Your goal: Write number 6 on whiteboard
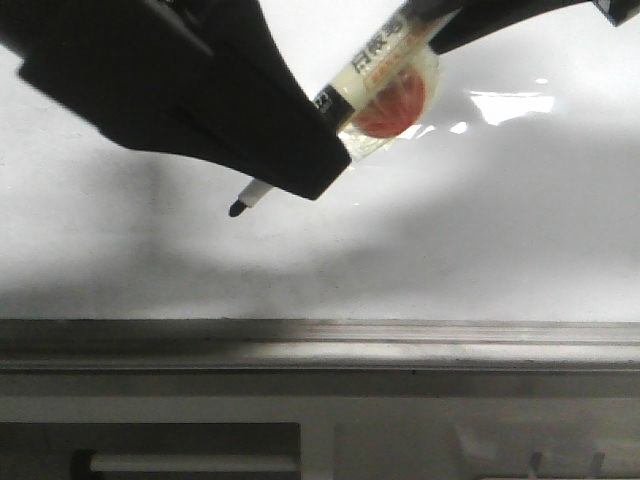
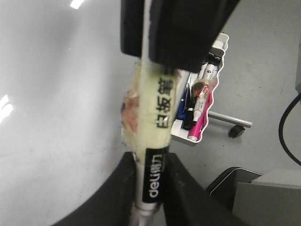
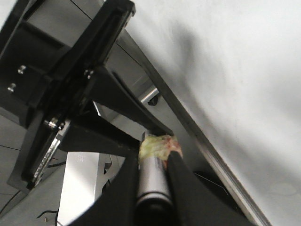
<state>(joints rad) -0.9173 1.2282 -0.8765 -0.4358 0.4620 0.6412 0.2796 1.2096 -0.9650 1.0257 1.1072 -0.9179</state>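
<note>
The marker is held by both grippers, with my left gripper near its tip (image 1: 255, 192). Next, my left gripper lets go and moves away before my right gripper writes on the whiteboard (image 1: 354, 190).
The whiteboard (image 1: 480, 230) fills the front view, glossy white with a bright reflection and a grey lower rail (image 1: 400, 345). No number 6 shows on it. A whiteboard marker (image 1: 375, 62), wrapped in yellowish tape with a red patch, slants down to the left. Its black tip (image 1: 238, 208) is held clear of the board. My left gripper (image 1: 320, 170) is shut on the marker's lower barrel (image 2: 155, 113). My right gripper (image 1: 440, 35) is shut on its upper end (image 3: 153, 183). The left gripper (image 2: 150, 188) and the right gripper (image 3: 155, 165) show in their wrist views.
A white tray (image 2: 216, 52) with several markers, one pink (image 2: 200, 125), hangs beside the board. Below it lie a grey floor, a stand's wheeled leg (image 2: 233, 123), a black cable (image 2: 287, 132) and a dark bin (image 2: 235, 181). The board's rail (image 3: 207, 146) runs near my right gripper.
</note>
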